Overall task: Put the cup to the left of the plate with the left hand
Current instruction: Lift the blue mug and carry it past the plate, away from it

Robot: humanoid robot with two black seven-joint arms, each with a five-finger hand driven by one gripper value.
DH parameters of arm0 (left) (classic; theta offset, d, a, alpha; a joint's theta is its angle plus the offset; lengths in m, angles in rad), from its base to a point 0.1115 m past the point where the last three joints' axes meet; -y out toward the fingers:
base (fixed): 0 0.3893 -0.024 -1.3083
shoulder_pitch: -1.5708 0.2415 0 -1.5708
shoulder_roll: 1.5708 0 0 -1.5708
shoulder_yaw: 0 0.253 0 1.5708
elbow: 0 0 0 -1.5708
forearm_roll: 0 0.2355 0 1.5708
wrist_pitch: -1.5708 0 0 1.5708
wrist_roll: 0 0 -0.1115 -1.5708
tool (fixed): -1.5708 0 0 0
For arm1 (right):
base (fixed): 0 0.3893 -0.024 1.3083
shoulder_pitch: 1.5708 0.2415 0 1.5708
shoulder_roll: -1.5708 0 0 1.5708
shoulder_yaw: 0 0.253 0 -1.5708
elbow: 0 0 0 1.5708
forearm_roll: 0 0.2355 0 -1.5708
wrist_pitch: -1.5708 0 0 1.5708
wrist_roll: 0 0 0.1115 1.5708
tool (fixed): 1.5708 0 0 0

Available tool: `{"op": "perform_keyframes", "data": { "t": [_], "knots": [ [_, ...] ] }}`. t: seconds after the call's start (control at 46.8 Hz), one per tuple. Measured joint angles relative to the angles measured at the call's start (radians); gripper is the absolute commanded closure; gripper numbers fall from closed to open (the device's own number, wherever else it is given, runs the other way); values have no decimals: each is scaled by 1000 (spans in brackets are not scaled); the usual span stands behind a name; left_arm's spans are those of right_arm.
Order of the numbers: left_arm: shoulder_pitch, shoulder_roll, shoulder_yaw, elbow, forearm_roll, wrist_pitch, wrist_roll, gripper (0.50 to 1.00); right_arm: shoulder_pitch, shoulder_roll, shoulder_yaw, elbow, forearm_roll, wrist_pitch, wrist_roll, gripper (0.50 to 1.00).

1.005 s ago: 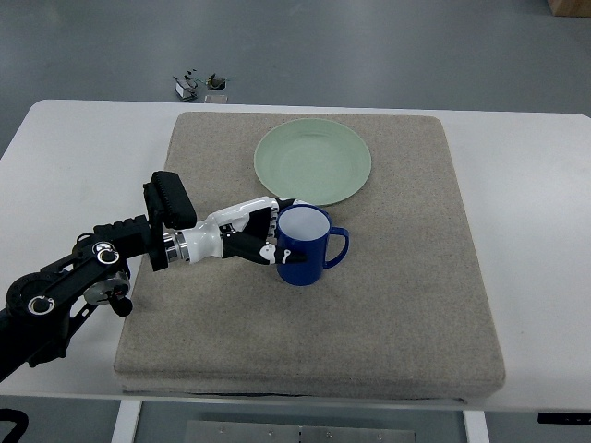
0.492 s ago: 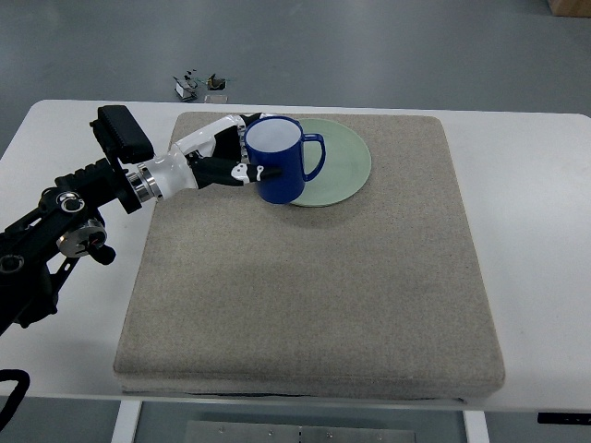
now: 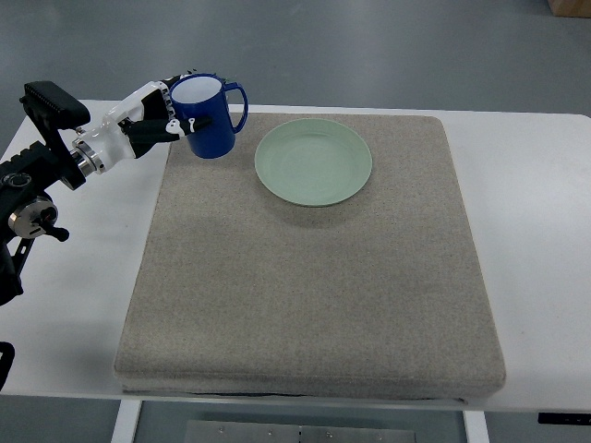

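Observation:
My left gripper should next lower the blue cup (image 3: 212, 122), which hangs upright over open grey mat (image 3: 205, 180) and clear of the plate, until the cup's base rests there, and then let go.
A blue cup (image 3: 211, 118) with a white inside is held upright in the air over the mat's far left corner, its handle pointing right. My left hand (image 3: 164, 117) is shut on its left side, with the arm coming in from the picture's left edge. The pale green plate (image 3: 314, 162) lies on the grey mat (image 3: 314, 277) to the right of the cup, apart from it. The right arm does not show.
The mat covers most of the white table (image 3: 536, 231). The table's far edge runs just behind the cup, with grey floor beyond it.
The left hand has carried the cup from the mat's middle, up past the plate's left rim, to the far left corner. The plate has stayed in place.

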Motion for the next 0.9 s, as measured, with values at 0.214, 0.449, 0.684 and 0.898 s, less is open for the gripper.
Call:
{"op": "perform_keyframes", "data": {
  "t": [0.214, 0.449, 0.684, 0.898],
  "knots": [
    [17, -22, 19, 80, 1, 14, -15, 1000, 0, 0, 0, 0, 0, 0, 0, 566],
    [34, -45, 61, 107, -1, 89, -47, 1000, 0, 0, 0, 0, 0, 0, 0, 566],
    [36, -46, 73, 126, -2, 139, -67, 1000, 0, 0, 0, 0, 0, 0, 0, 566],
    [36, -47, 92, 134, -2, 159, -74, 911, 0, 0, 0, 0, 0, 0, 0, 566]
  ]
}}
